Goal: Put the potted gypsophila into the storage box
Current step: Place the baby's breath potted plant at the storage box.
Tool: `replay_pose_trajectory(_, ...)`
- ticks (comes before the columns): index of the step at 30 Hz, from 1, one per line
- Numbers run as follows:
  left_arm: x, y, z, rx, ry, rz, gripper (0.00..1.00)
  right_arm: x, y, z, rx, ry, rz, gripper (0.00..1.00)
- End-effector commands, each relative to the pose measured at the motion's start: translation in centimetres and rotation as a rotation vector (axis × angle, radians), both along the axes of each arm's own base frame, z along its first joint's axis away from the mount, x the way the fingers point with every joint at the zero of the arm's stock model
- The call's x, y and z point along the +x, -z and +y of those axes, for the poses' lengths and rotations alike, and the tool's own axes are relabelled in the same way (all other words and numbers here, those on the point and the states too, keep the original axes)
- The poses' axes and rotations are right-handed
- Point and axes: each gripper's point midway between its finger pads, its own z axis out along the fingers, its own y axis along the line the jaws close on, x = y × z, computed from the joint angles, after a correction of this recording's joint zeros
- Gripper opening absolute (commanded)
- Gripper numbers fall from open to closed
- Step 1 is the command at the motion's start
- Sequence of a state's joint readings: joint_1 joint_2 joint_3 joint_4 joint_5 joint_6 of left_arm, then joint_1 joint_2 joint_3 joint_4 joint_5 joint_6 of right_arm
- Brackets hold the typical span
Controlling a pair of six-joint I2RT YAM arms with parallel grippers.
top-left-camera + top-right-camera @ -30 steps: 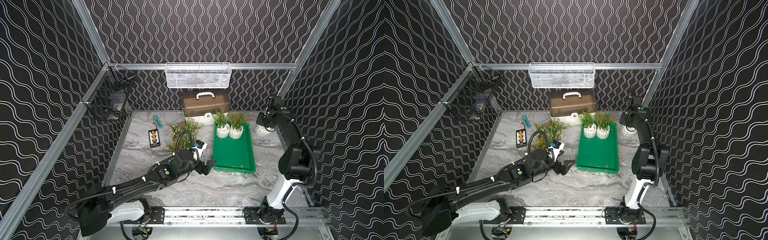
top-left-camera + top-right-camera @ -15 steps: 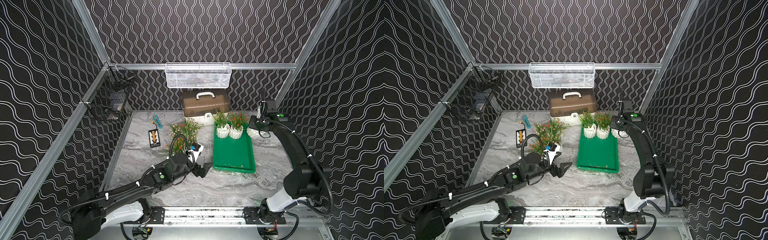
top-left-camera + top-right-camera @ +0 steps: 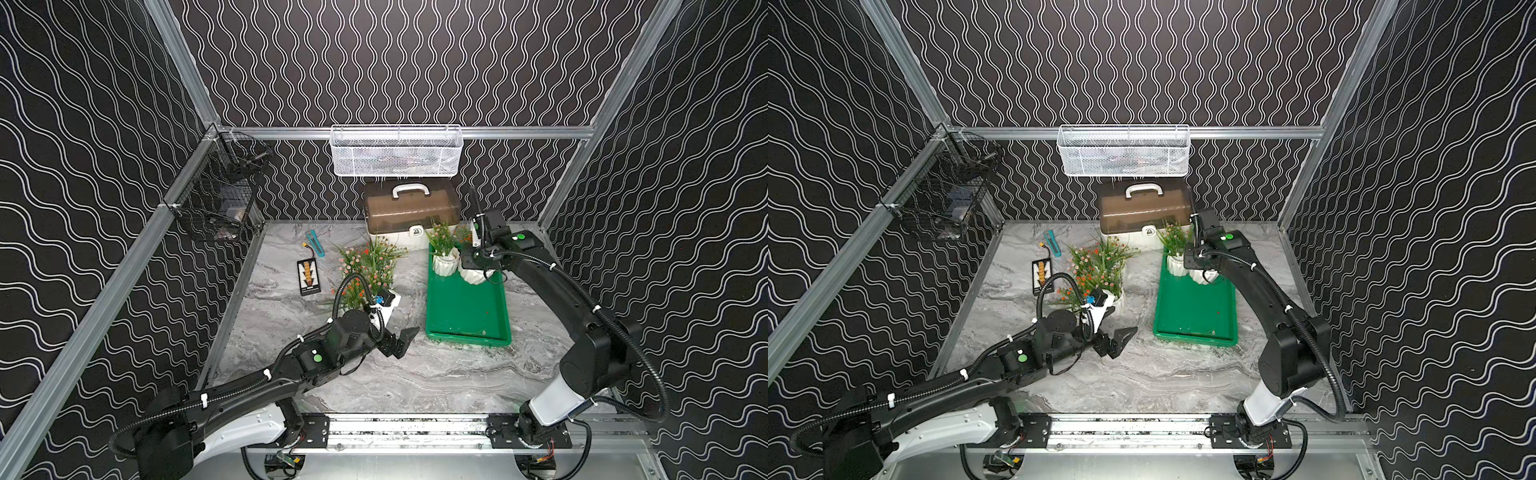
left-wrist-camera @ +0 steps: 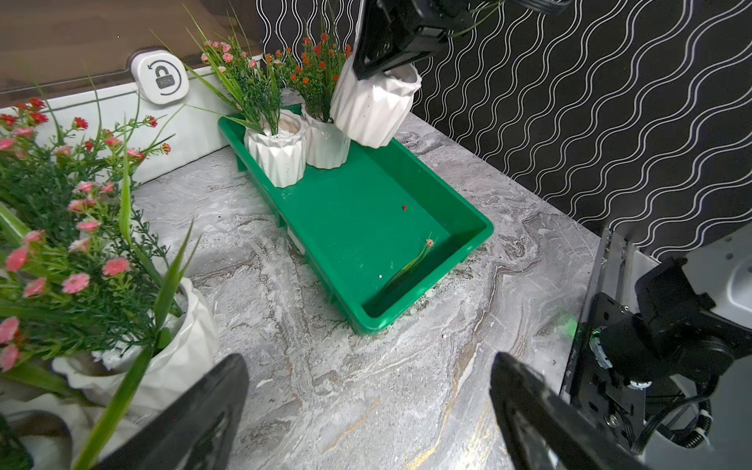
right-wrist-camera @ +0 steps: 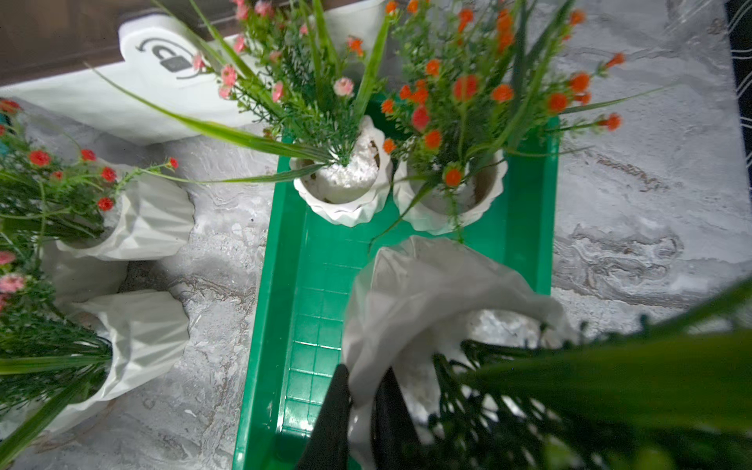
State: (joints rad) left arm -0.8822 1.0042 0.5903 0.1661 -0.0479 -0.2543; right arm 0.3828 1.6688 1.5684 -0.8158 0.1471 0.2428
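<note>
The storage box's bottom [image 3: 466,308] is clear in front of the standing pots, so my right gripper should go on lowering the hanging pot there until it rests.
The storage box [image 3: 465,307] is a shallow green tray right of the table's middle. Two potted gypsophila [image 4: 276,154] [image 4: 325,140] stand side by side at its far end. A third white ribbed pot [image 4: 374,106] hangs tilted just above the tray beside them, with my right gripper [image 5: 360,374] shut on its rim. Other potted gypsophila [image 3: 370,270] stand clustered on the table left of the tray. My left gripper [image 3: 401,340] hovers open over bare marble near the tray's front left corner, nothing between its fingers [image 4: 228,386].
A white case with a brown lid [image 3: 411,212] stands behind the tray, under a white mesh basket [image 3: 395,151]. A black wire basket [image 3: 216,203] hangs on the left wall. A black card [image 3: 308,277] and a teal tool [image 3: 316,242] lie far left. A loose stem [image 4: 407,268] lies in the tray.
My right arm has carried its pot leftward from beside the tray to over the tray's far end. My left arm has drawn back a little toward the front, still open.
</note>
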Motion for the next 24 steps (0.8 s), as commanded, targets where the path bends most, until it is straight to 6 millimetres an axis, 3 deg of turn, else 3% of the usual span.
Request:
replay_pose_trajectory(1,0.3,0.0,0.2,0.014,-0.013,-0.027,0.95,0.8,-0.2,0.7,-0.03,-0.008,-0.025,0.0)
replay_pose_trajectory(24,0.6,0.6,0.2,0.025,-0.023,-0.018,0.96,1.4,4.9,5.1,-0.054,-0.087,0.05,0.0)
